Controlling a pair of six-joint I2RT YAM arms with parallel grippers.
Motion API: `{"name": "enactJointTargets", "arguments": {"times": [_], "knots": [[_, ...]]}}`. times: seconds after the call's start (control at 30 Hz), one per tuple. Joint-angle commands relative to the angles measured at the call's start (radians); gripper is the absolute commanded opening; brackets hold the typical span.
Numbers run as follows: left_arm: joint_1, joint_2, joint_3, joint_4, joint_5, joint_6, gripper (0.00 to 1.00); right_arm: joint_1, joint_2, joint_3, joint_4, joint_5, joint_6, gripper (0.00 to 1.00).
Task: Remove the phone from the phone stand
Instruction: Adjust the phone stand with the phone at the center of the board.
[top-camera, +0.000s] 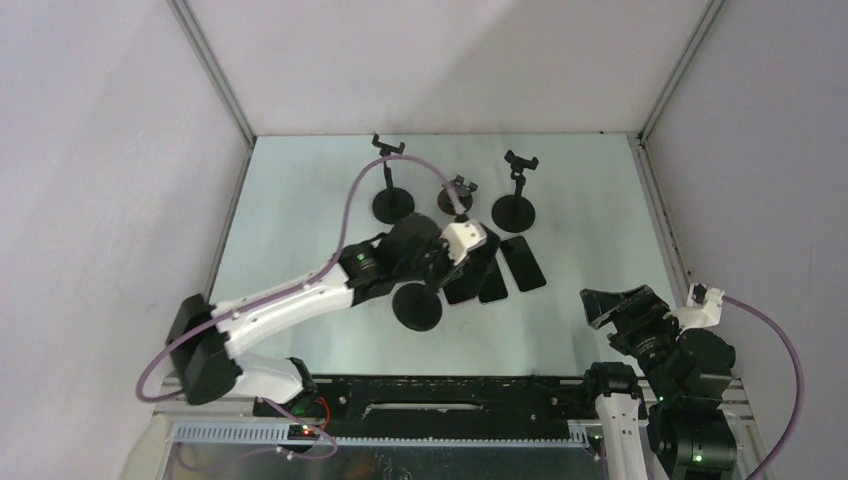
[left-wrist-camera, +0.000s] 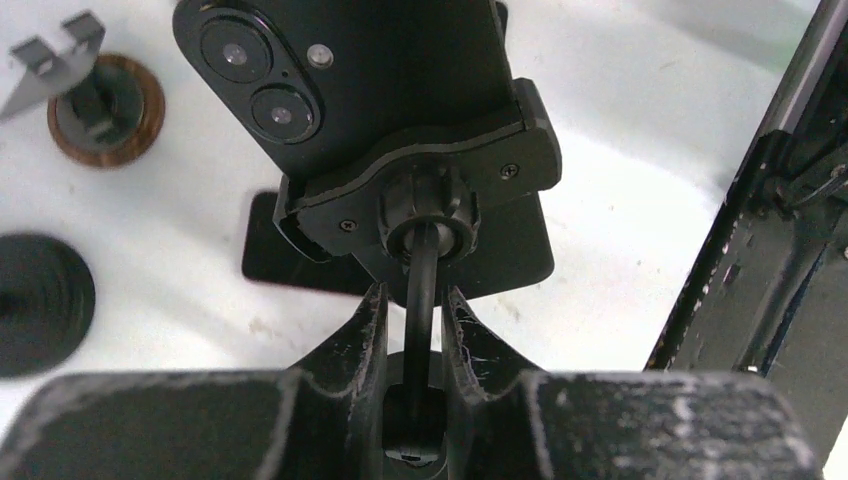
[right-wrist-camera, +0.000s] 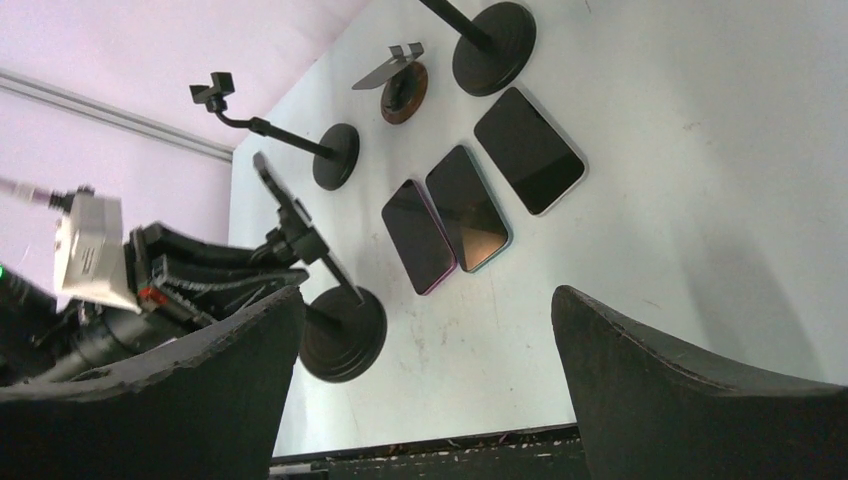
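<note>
The stand has its round base (top-camera: 417, 308) down, clear of the flat phones; my left gripper should keep carrying it to the open near spot (top-camera: 392, 341) until it sits flat.
A black phone (left-wrist-camera: 370, 70) with two rear lenses sits clamped in the cradle (left-wrist-camera: 440, 165) of a black phone stand (top-camera: 417, 306) near the table's middle. My left gripper (left-wrist-camera: 415, 295) is shut on the stand's thin stem (left-wrist-camera: 422, 270) just below the cradle, one finger (left-wrist-camera: 368, 330) on each side. From above, the phone shows just right of the left wrist (top-camera: 463, 238). In the right wrist view the stand's round base (right-wrist-camera: 343, 333) and tilted phone (right-wrist-camera: 272, 185) show at the left. My right gripper (right-wrist-camera: 425, 295) hangs open and holds nothing, at the near right (top-camera: 610, 305), well apart from the stand.
Three phones (top-camera: 500, 270) lie flat side by side just right of the held stand. Behind them stand two black stands (top-camera: 393, 205) (top-camera: 513, 212) and a small brown-based one (top-camera: 455, 200), all without phones. Grey walls enclose the table on three sides.
</note>
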Motion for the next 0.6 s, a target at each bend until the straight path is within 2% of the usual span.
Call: {"name": "enactJointTargets", "arguments": {"times": [0.0, 0.13, 0.23, 0.3, 0.43, 0.53, 0.57], "knots": [[0.013, -0.205, -0.198, 0.260, -0.019, -0.055, 0.00, 0.005, -0.012, -0.019, 0.039, -0.018, 0.003, 0.95], [0.028, -0.360, -0.379, 0.399, -0.111, -0.105, 0.00, 0.005, -0.014, -0.033, 0.048, -0.026, 0.007, 0.95], [0.039, -0.468, -0.539, 0.562, -0.090, -0.115, 0.00, 0.005, -0.014, -0.042, 0.056, -0.034, 0.011, 0.95], [0.041, -0.545, -0.622, 0.659, -0.141, -0.138, 0.00, 0.005, -0.013, -0.049, 0.059, -0.037, 0.014, 0.95], [0.040, -0.668, -0.739, 0.767, -0.159, -0.135, 0.00, 0.005, -0.014, -0.060, 0.065, -0.046, 0.016, 0.95], [0.041, -0.709, -0.768, 0.728, -0.163, -0.143, 0.09, 0.005, -0.014, -0.066, 0.066, -0.051, 0.016, 0.95], [0.041, -0.721, -0.777, 0.715, -0.168, -0.149, 0.17, 0.005, -0.015, -0.070, 0.069, -0.052, 0.015, 0.95]]}}
